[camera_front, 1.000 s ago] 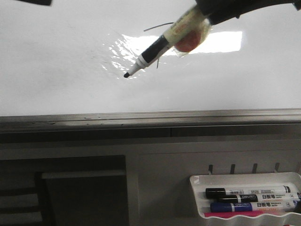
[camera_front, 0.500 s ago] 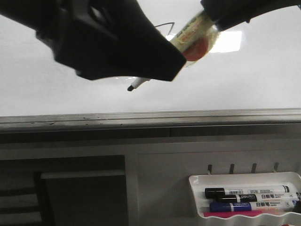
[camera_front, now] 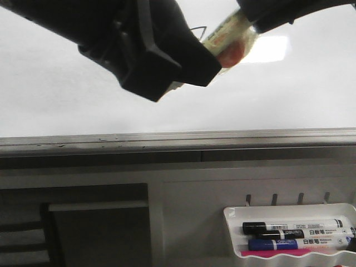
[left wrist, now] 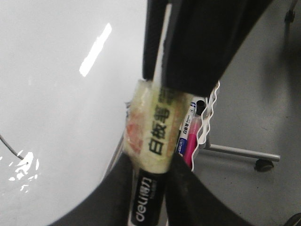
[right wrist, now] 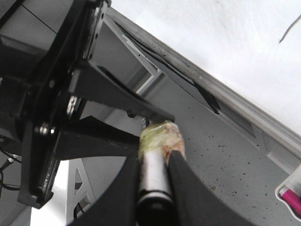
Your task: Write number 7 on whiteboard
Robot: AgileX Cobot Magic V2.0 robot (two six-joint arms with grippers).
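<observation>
The marker's rear end [camera_front: 236, 30] is still clamped in my right gripper, so that gripper should open and move away before my left gripper puts the marker on the whiteboard.
The whiteboard [camera_front: 67, 105] fills the upper front view, with a grey edge strip [camera_front: 167, 139]. A whiteboard marker [camera_front: 225, 36] wrapped in yellowish tape hangs over it. My right gripper [camera_front: 250, 19] is shut on the marker's rear end, which shows in the right wrist view [right wrist: 155, 179]. My left gripper [camera_front: 189, 67] covers the marker's front half and tip. In the left wrist view its jaws [left wrist: 150, 188] press both sides of the marker's black section [left wrist: 148, 197]. Only a short piece of the number 7 [camera_front: 196, 29] shows; the rest is hidden.
A small white marker tray [camera_front: 231, 214] hangs at the lower right with black, blue and pink markers [camera_front: 295, 229]. It also shows in the left wrist view [left wrist: 209, 113]. A dark cabinet panel [camera_front: 94, 228] sits below the board.
My left gripper came in from the upper left, moved right over the marker's front and now hides the tip. The marker rose slightly; the right gripper kept its hold.
</observation>
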